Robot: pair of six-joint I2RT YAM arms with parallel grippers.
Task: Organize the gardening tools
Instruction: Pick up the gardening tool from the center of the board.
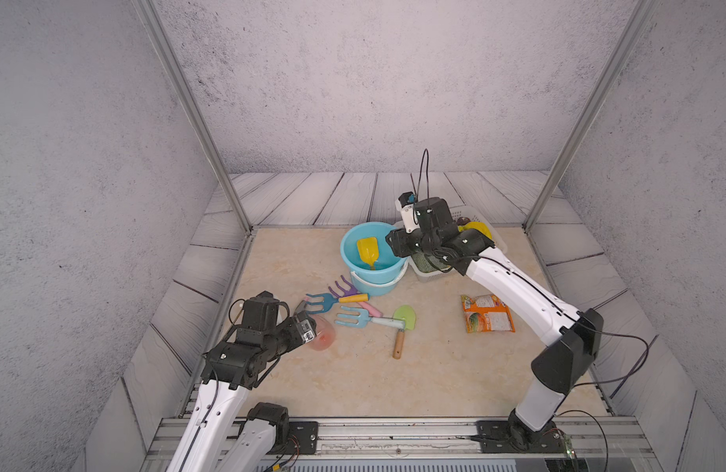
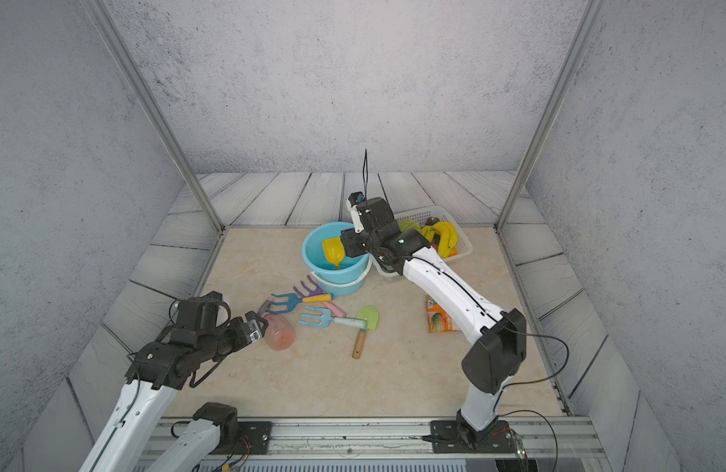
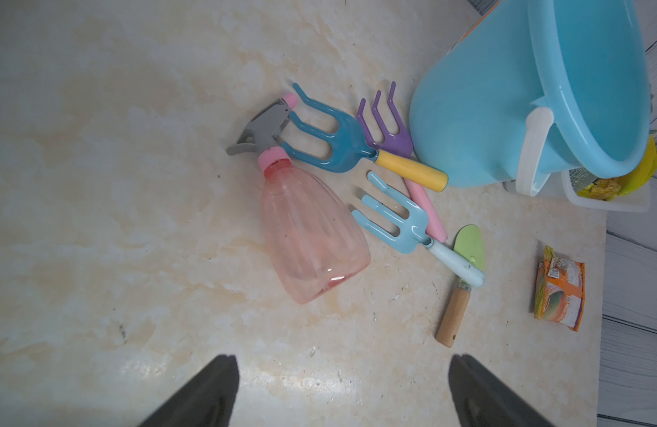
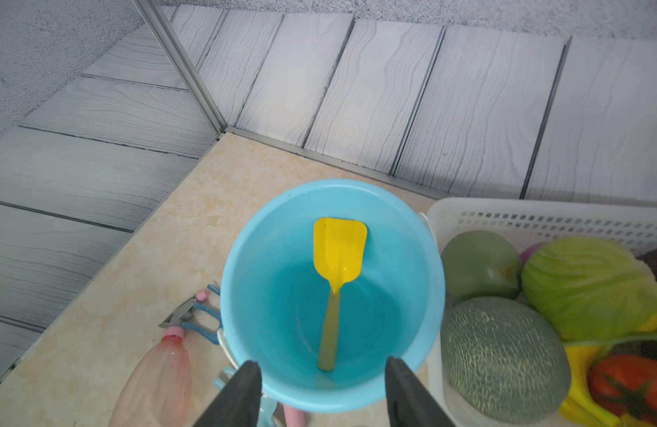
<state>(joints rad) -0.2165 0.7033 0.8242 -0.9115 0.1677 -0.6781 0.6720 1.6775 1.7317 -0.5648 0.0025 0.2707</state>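
My right gripper should go next to the shovel handle's blade end (image 1: 401, 332) and close there, because the green shovel's wooden handle (image 1: 398, 345) sticks out clear of the light-blue fork.
A yellow trowel (image 1: 367, 251) (image 4: 339, 251) leans inside the blue bucket (image 1: 347, 255) (image 4: 267, 277). My right gripper (image 4: 323, 364) hovers over the bucket's rim, open, nothing between its fingers. On the table in front of the bucket lie a teal fork (image 1: 324, 300) (image 3: 334, 144), a purple rake (image 1: 345, 288) (image 3: 389, 129), a light-blue fork (image 1: 353, 318) (image 3: 397, 222) and a green wooden-handled shovel (image 1: 404, 318) (image 3: 469, 247). The pink spray bottle (image 2: 279, 333) (image 3: 312, 236) lies on its side beside them. My left gripper (image 3: 343, 358) is open and empty, just short of the bottle's base.
A white basket (image 4: 504, 210) of fruit and vegetables stands right of the bucket, under my right wrist. An orange packet (image 1: 488, 312) lies flat at the right. Metal frame posts (image 1: 230, 192) rise at the back corners.
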